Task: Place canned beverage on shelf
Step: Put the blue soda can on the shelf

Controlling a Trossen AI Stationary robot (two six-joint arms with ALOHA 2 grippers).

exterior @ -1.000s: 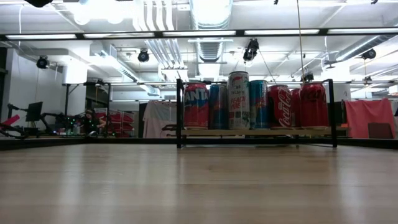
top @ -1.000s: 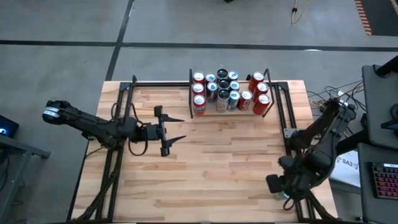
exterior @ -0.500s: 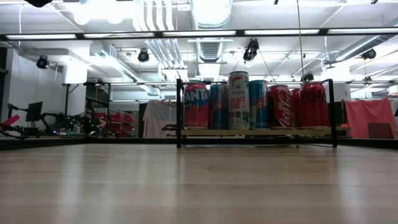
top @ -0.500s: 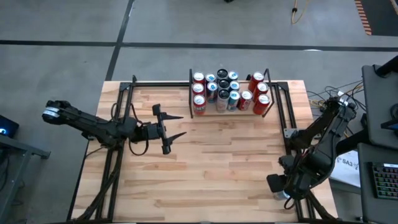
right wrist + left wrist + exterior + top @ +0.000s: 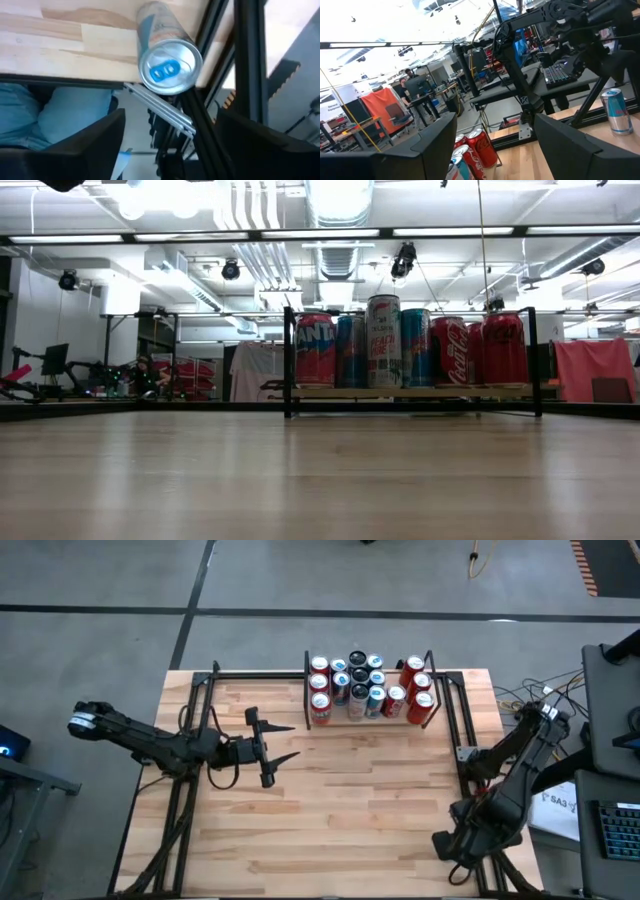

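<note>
My right gripper should keep moving down until its open fingers are on either side of the can's body [image 5: 161,26], because the slim can's silver top [image 5: 171,67] lines up with the gap between them.
A slim can [image 5: 170,67] with a silver top and blue tab stands upright on the wooden table's near right corner, beside the black frame; the left wrist view shows this can [image 5: 615,111] too. My right gripper [image 5: 170,120] hangs open above it, pointing steeply down, with a finger on either side and clear of it. In the high view my right gripper [image 5: 455,862] covers the can. The shelf [image 5: 370,712] at the far edge carries several upright cans [image 5: 400,340]. My left gripper [image 5: 285,745] waits open over the table's left half.
Black frame rails [image 5: 465,740] run along the table's right side, close to the can, and others [image 5: 195,730] along the left. A desk with a keyboard [image 5: 620,830] stands just beyond the right edge. The table's middle [image 5: 350,800] is bare wood.
My right hand has shifted a little toward the table's near edge and tipped further down, so that it now covers the can that showed beside it in the high view. The left arm and the cans on the shelf have kept still.
</note>
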